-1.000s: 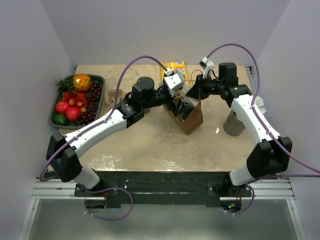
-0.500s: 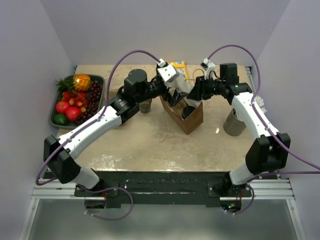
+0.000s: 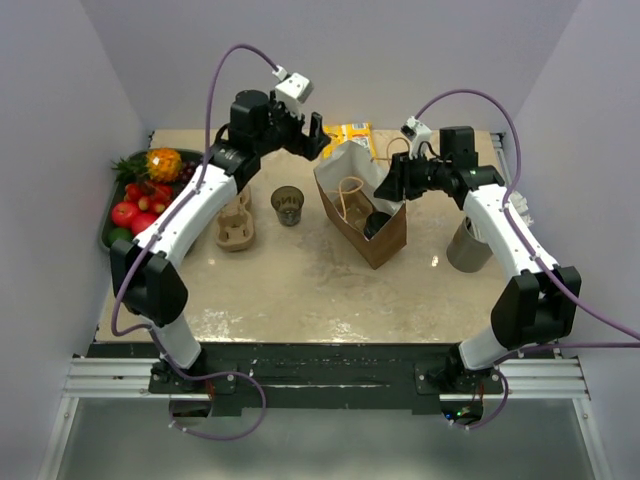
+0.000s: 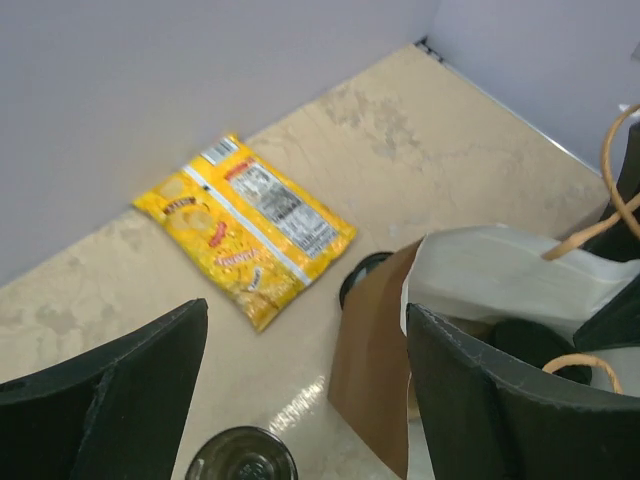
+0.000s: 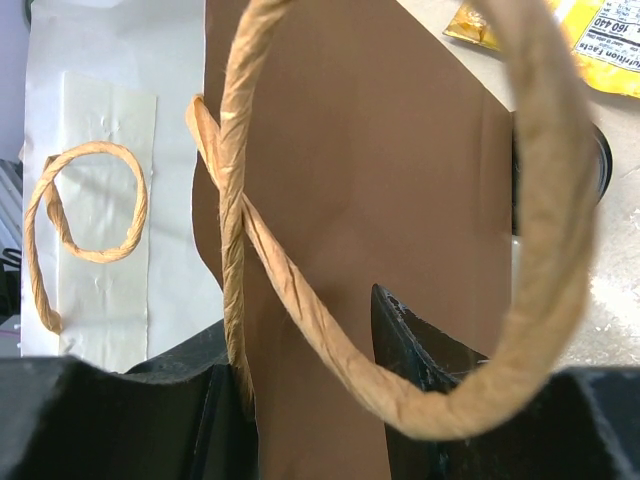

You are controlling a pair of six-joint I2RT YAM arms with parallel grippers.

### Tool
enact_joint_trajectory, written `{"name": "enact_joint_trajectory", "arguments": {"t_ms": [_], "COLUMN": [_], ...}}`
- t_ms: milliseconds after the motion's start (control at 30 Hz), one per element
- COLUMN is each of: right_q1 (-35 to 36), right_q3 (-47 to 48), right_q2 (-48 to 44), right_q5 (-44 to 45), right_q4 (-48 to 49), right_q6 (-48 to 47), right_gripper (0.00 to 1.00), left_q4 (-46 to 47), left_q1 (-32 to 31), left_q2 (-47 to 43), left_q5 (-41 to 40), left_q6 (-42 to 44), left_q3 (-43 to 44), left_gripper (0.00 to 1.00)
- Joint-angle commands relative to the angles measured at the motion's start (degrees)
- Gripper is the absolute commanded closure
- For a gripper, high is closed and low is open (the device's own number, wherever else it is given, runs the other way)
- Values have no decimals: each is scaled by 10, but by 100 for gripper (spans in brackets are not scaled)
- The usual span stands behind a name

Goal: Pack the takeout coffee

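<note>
I should hold one end of the rim of the brown paper bag with my right gripper and the opposite end with my left gripper to straighten the bag, because it leans.
A brown paper bag with a white lining and twine handles stands open mid-table. Inside it sits a cup with a black lid, also seen in the left wrist view as a black lid. My right gripper is at the bag's far rim. Its jaws stand apart, open, with one twine handle running between them against the brown wall. My left gripper hangs high behind the bag, open and empty, above bare table.
A dark empty cup stands left of the bag, beside a cardboard cup carrier. A yellow snack packet lies at the back. A fruit tray is far left, a grey cup right. A black round lid lies behind the bag.
My left arm has swung back and to the left, away from over the bag. My right gripper's jaws have parted at the bag's handle. The bag's mouth now shows.
</note>
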Motion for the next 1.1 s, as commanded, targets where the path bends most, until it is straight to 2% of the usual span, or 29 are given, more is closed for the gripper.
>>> {"name": "enact_joint_trajectory", "arguments": {"t_ms": [0,167,267,367,400,533,567,633,667,900,1067], "right_q1": [-3,-3,-2,-3,-2,-3,-3,-3,-3,-2,-3], "right_q3": [19,16,15,13,13,13,13,12,11,16,19], "right_q2": [-6,-6,-6,-5,-5,-3,-3,-4,-5,-9,-17], "right_q5": [2,1,-2,-2,-3,-8,-8,-9,-12,-28,-39], "right_q4": [-1,2,7,10,12,13,13,13,14,9,7], "right_q6": [-14,-14,-12,-9,-9,-8,-8,-8,-7,3,28], "right_gripper": [55,56,56,57,57,58,58,60,61,80,85], "left_q4": [-30,-36,-37,-45,-57,-77,-76,-72,-71,-99,-130], "left_q1": [-4,-4,-4,-4,-3,-4,-4,-4,-4,-4,-4], "left_q2": [11,10,0,-2,1,3,-3,-8,-15,-41,-68], "left_q5": [89,119,131,143,147,156,158,162,163,178,186], "left_q6": [-36,-44,-44,-43,-41,-40,-38,-41,-43,-58,-89], "left_q3": [24,3,-17,-22,-20,-18,-22,-25,-28,-27,-25], "left_gripper": [18,21,28,44,53,69,76,97,100,100,100]}}
